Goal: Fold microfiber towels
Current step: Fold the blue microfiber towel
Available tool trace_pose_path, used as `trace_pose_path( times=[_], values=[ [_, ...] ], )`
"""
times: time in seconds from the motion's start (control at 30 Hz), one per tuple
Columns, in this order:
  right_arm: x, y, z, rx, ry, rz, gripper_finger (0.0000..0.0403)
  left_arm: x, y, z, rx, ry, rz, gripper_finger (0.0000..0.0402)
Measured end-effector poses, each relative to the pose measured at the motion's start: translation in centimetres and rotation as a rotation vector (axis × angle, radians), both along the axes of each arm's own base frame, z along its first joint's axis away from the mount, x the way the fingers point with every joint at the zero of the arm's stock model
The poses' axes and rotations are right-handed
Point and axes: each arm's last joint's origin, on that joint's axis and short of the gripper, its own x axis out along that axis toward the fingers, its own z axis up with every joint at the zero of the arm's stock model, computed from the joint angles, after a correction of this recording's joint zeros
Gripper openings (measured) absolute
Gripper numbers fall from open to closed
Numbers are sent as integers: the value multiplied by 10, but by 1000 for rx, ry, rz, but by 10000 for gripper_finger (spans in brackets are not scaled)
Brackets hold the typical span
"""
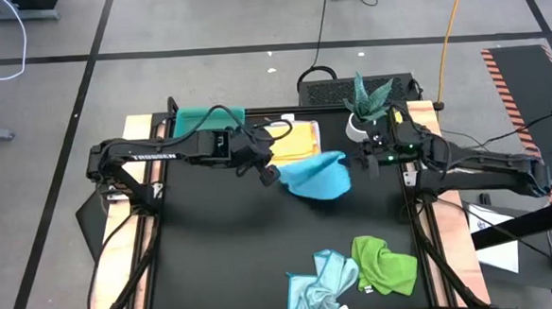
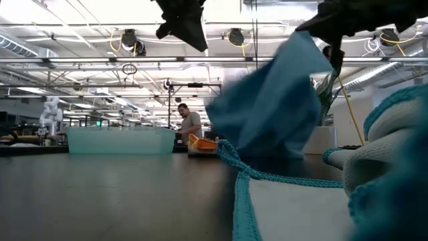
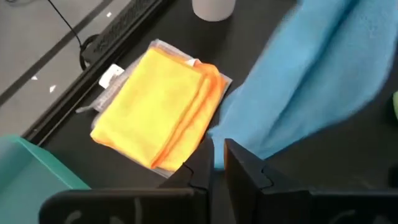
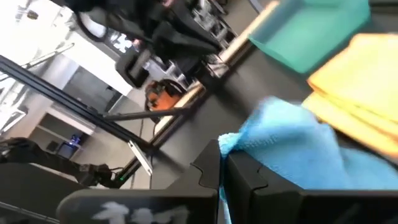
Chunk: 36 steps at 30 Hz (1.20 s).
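Note:
The bright blue towel is held only by my right gripper, by a corner (image 1: 344, 156), so my right gripper should keep the towel hanging while my left gripper opens toward the towel's loose end (image 1: 287, 175).
The bright blue towel (image 1: 317, 176) hangs bunched in the air over the middle of the black mat, between my two grippers. My right gripper (image 4: 222, 163) is shut at its right end. My left gripper (image 1: 270, 174) is by its left end, fingers a narrow gap apart. In the low view the towel (image 2: 267, 100) slopes away below the left gripper (image 2: 199, 41) without reaching it. A folded yellow-orange towel (image 3: 155, 112) lies flat on the mat at the far side. Green (image 1: 386, 262) and pale blue (image 1: 321, 283) towels lie crumpled near the front edge. My right gripper pinches a hemmed corner (image 4: 231, 142) of the bright blue towel between its two fingers. The fingers come about level from the table's right side. The towel slopes down from that corner (image 2: 302, 39) toward the left; whether its lower end touches the mat, I cannot tell.
A teal tray (image 1: 208, 117) stands at the far left of the mat, beside the yellow-orange towel. A potted plant in a white pot (image 1: 364, 112) stands at the far right, close to my right arm. A person (image 2: 190, 124) shows in the room beyond the table.

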Motion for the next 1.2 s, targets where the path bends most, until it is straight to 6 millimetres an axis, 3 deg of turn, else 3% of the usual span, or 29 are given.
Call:
trace_pose_path(
  times=[0.2,0.37,0.53,0.87,1.07,1.2],
  values=[
    [-7,2,4,25,-10,-3,0,-1,2,4,26,-26,35,29],
    [-4,3,13,24,-19,40,0,12,0,9,-117,-169,-78,4],
    [-1,2,23,-19,-36,58,0,26,-6,2,-125,-210,-82,29],
    [6,0,25,-37,-58,58,0,62,-24,-60,-14,-29,-90,97],
    [8,1,38,-32,-191,124,0,79,-39,-102,91,91,-107,103],
    [8,3,44,1,-245,188,0,83,-38,-116,117,120,-76,104]
  ],
)
